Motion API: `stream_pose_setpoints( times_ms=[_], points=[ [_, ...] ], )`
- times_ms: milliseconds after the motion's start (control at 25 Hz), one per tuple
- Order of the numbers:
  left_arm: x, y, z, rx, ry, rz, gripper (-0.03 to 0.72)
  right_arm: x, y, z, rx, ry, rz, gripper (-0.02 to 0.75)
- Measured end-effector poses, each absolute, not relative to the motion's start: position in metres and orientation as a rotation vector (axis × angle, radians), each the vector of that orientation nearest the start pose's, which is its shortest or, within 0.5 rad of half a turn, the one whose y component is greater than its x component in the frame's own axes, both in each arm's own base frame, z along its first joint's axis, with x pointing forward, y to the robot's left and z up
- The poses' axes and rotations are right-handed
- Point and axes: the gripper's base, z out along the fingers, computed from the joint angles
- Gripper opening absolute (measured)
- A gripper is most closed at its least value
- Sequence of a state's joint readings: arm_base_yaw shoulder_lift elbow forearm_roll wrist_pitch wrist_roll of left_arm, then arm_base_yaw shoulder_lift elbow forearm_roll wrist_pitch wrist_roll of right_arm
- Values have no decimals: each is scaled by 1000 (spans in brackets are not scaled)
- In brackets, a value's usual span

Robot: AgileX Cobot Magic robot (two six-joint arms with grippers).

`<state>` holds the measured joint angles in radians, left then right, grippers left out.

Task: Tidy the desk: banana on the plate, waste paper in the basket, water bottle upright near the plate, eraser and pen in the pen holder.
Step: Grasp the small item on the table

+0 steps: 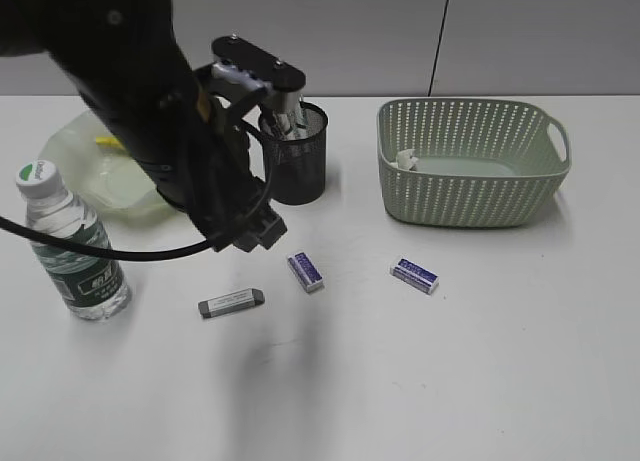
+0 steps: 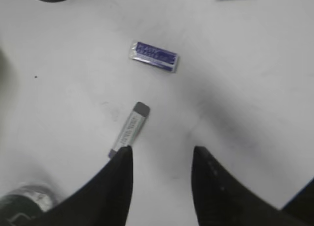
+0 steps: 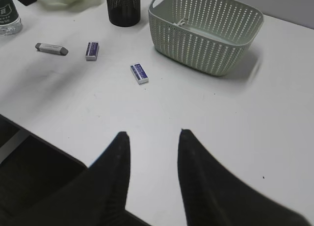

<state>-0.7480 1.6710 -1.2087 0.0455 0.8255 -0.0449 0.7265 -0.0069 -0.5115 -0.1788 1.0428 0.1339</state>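
The tall pen holder is taller than the grey eraser, so I expect the eraser to go down below the pen holder's rim when the robot drops it in.
My left gripper is open and empty above the desk. In the left wrist view its jaws hover just right of a grey eraser, which also shows in the exterior view. Two blue-sleeved erasers lie nearby. The pen holder holds pens. The waste paper lies in the basket. The water bottle stands upright beside the plate, where a bit of yellow banana shows. My right gripper is open and empty near the desk's front edge.
My left arm hides part of the plate and most of the banana in the exterior view. The right wrist view shows the basket, the pen holder and all three erasers far ahead.
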Motion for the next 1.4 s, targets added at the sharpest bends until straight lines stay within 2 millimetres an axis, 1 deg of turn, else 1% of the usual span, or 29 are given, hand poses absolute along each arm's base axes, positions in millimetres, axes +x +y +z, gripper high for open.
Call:
stream_pose_setpoints(
  times_ms=[120,200,320,480,560,720,840,920,1000,1160,1200,1400],
  points=[
    [266,-238,231,1149,2589,-28,300,4,-15,283,-579,1927,340,277],
    [270,-244,222,1291,2573,-11,300,4,-15,283,-579,1927,340,277],
    [272,-249,203,1444,2566,5,316,4,-15,283,-579,1927,340,277],
    [277,-252,177,1517,2590,39,398,4,-15,283,-579,1927,340,277],
    [282,-252,164,1535,2598,68,424,4,-15,283,-579,1927,340,277],
    [292,-246,139,1578,2616,148,438,4,-15,283,-579,1927,340,277],
    [297,-242,127,1584,2628,170,436,4,-15,283,-579,1927,340,277],
    [300,-242,122,1578,2626,167,417,4,-15,283,-579,1927,340,276],
    [301,-243,118,1575,2618,163,363,4,-15,283,-579,1927,340,276],
    [303,-245,117,1567,2599,152,155,4,-15,283,-580,1926,340,276],
    [303,-245,117,1565,2594,150,142,4,-15,283,-580,1926,340,276],
    [305,-246,117,1556,2574,141,142,4,-15,283,-580,1926,340,276]
  ],
)
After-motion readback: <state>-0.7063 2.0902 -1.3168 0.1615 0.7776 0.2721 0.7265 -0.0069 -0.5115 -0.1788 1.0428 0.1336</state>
